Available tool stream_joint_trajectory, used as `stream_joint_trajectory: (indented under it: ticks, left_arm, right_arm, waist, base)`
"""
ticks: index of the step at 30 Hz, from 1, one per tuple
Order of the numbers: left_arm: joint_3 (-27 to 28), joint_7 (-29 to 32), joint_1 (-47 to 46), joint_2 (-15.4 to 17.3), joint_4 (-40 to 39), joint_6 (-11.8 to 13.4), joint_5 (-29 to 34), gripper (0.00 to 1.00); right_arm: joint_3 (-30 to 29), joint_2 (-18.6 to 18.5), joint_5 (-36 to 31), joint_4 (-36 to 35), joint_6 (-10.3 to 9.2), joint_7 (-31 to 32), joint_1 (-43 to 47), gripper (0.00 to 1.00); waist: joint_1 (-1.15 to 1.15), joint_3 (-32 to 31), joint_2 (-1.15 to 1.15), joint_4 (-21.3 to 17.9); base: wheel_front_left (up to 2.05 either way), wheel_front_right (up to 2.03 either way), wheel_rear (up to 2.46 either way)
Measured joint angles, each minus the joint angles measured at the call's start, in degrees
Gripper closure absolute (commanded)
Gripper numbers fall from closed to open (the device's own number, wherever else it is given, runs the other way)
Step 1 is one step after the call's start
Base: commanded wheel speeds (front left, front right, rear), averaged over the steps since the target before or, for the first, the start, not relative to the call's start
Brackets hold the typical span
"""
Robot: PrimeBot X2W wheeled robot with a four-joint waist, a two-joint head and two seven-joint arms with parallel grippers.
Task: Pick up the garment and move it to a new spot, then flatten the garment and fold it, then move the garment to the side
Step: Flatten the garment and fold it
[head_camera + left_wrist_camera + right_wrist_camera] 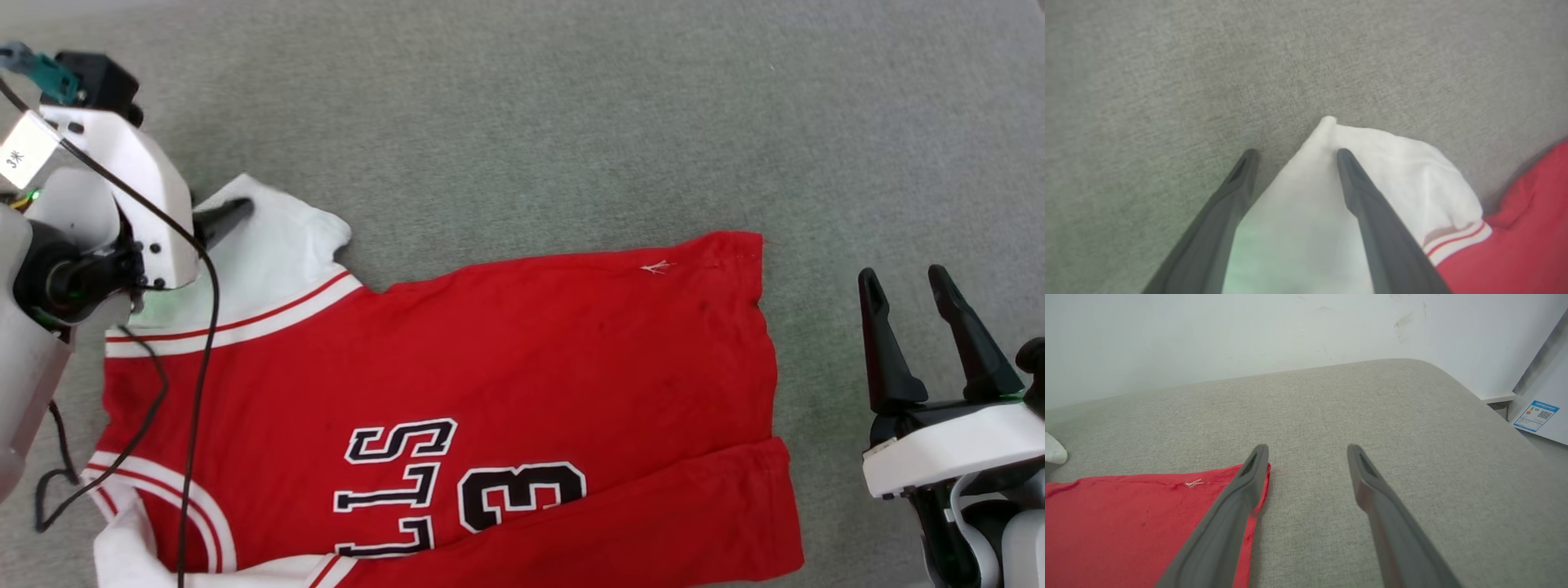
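Observation:
My gripper will fold the red hem corner (749,245), and that corner will bring its long edge over the black lettering, because the lower long edge (637,508) lies folded flat.
The garment (522,359), a red jersey with white sleeves and black lettering, lies spread on the grey cushion, its lower long edge folded over. At the upper left my left gripper (1296,154) stands open over a white sleeve (1380,171). One finger lies on the sleeve and the other sits at its edge. One of its fingers (222,220) shows over that sleeve in the head view. My right gripper (902,276) is open just right of the hem (763,327), with nothing between its fingers. In the right wrist view its left finger (1249,477) crosses the hem corner (1167,506).
The grey upholstered surface (1372,400) ends at a rounded far edge against a pale wall (1208,335). A white panel with a blue label (1535,414) stands off its far right corner. A black cable (208,327) from my left arm hangs across the jersey's collar end.

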Motion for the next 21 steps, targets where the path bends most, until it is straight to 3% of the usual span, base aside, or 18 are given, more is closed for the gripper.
stream_joint_trajectory:
  ticks: [2, 3, 4, 5, 6, 10, 14, 21]
  left_arm:
    - [-0.8, 2.8, 0.0, 0.3, 1.3, 0.2, -0.5, 0.00]
    - [-2.0, 8.0, -0.8, 0.7, 2.5, 0.5, -1.3, 0.00]
    - [-2.3, 8.5, -0.9, 0.6, 2.6, 0.5, -1.3, 0.62]
    - [-2.4, 9.0, -1.0, 0.5, 2.9, 0.6, -1.4, 0.89]
    - [-2.4, 9.0, -1.0, 0.4, 2.9, 0.6, -1.5, 1.00]
    - [-1.8, 6.3, -0.7, -0.1, 4.3, 0.5, -1.9, 1.00]
    - [-1.7, 3.7, -0.5, -1.3, 5.4, 0.0, -1.6, 1.00]
    - [-2.4, 1.0, -2.0, -4.5, 4.3, -1.1, -1.0, 1.00]
  right_arm:
    - [0.1, 0.0, 0.6, 0.6, 0.00, -0.3, 0.0, 0.00]
    - [-0.1, 0.0, 1.9, 1.6, 0.00, -0.4, 0.0, 0.00]
    - [-0.2, 0.0, 2.1, 1.8, 0.00, -0.4, 0.0, 0.00]
    - [-0.2, 0.0, 2.5, 2.2, 0.00, -0.2, 0.0, 0.00]
    - [-0.2, 0.0, 2.8, 2.5, 0.00, -0.2, 0.0, 0.00]
    - [0.2, 0.0, 4.2, 4.9, 0.01, 2.1, -1.9, 0.00]
    - [0.6, -0.2, 5.0, 10.9, 0.01, 8.5, -5.3, 0.00]
    - [4.4, -5.7, 8.8, 18.1, 0.00, 23.3, -13.2, 0.00]
  waist:
    - [0.00, 0.6, 0.00, -0.6]
    - [-0.01, 1.4, 0.00, -1.5]
    - [-0.01, 1.5, 0.00, -1.6]
    - [-0.01, 1.6, 0.00, -1.7]
    - [-0.01, 1.6, 0.00, -1.7]
    - [-0.02, 1.3, 0.00, -1.7]
    - [-0.02, 0.1, 0.00, -1.0]
    - [-0.01, -2.2, 0.00, 2.8]
  base:
    - [0.00, 0.00, 0.00]
    - [0.00, 0.00, 0.00]
    - [0.00, 0.00, 0.00]
    - [0.00, 0.00, 0.00]
    - [0.00, 0.00, 0.00]
    - [0.00, 0.00, 0.00]
    - [0.00, 0.00, 0.00]
    - [0.00, 0.00, 0.00]
